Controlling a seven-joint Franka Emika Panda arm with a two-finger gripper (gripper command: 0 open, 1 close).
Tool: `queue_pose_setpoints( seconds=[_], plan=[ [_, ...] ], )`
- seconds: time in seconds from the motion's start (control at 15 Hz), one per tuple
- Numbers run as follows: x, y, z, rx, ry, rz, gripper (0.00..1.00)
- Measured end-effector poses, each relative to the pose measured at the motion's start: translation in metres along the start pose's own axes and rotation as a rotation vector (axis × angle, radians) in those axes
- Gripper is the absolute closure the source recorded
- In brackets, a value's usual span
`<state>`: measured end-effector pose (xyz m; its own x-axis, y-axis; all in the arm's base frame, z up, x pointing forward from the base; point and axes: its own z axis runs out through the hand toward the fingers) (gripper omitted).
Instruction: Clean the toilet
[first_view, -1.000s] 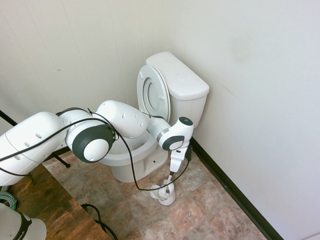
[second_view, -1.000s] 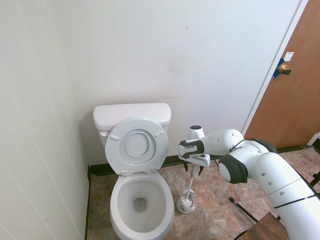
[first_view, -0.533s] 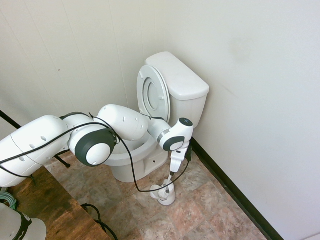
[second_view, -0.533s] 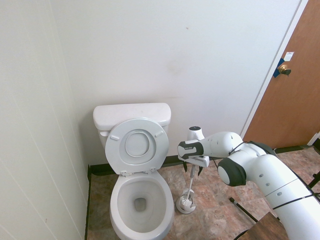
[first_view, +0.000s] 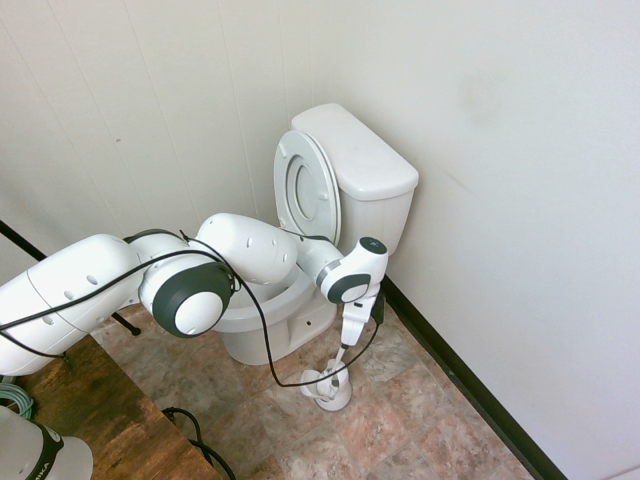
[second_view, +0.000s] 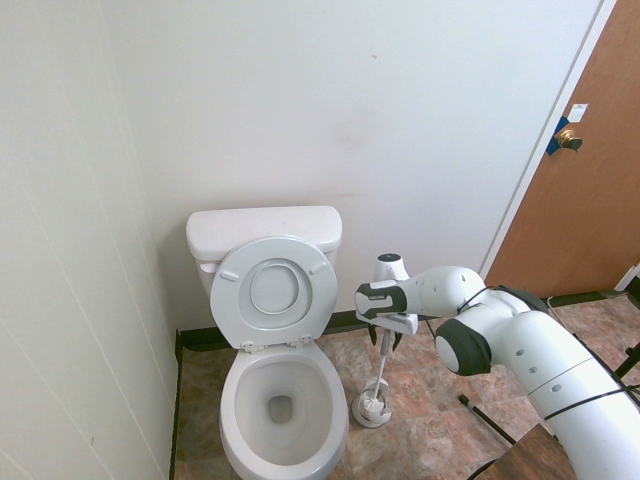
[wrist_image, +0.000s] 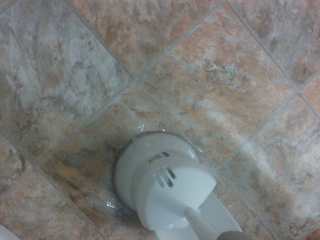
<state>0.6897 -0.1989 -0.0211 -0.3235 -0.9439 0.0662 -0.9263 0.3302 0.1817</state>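
My gripper will lift the toilet brush (wrist_image: 201, 225), and the brush will come free and leave the holder standing, because the holder's front flap (wrist_image: 218, 215) hangs open below the bristles.
The white toilet (first_view: 352, 168) stands in the corner with its seat and lid raised against the tank; its bowl (second_view: 285, 405) is open. To its right a white toilet brush (second_view: 382, 368) stands upright in its small round holder (second_view: 372, 408) on the floor. My gripper (second_view: 386, 340) points down at the top of the brush handle, open, with one finger on either side of it. From the other side the gripper (first_view: 358, 325) shows above the holder (first_view: 327, 388). The wrist view looks straight down on the holder (wrist_image: 160, 185).
Stone-pattern floor tiles (wrist_image: 225, 75) surround the holder. The back wall with its dark baseboard (first_view: 460, 380) runs close behind the gripper. A brown door (second_view: 590, 170) stands to the right. A wooden surface (first_view: 90, 410) lies beside the arm's base.
The arm's elbow has swung a little toward the toilet. The gripper has stayed over the brush handle and settled slightly lower around its top.
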Motion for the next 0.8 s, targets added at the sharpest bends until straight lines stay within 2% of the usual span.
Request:
queue_pose_setpoints(
  seconds=[0.8],
  plan=[
    [0.0034, -0.0064, 0.0035, 0.012, -0.001, -0.019, 1.00]
  ],
)
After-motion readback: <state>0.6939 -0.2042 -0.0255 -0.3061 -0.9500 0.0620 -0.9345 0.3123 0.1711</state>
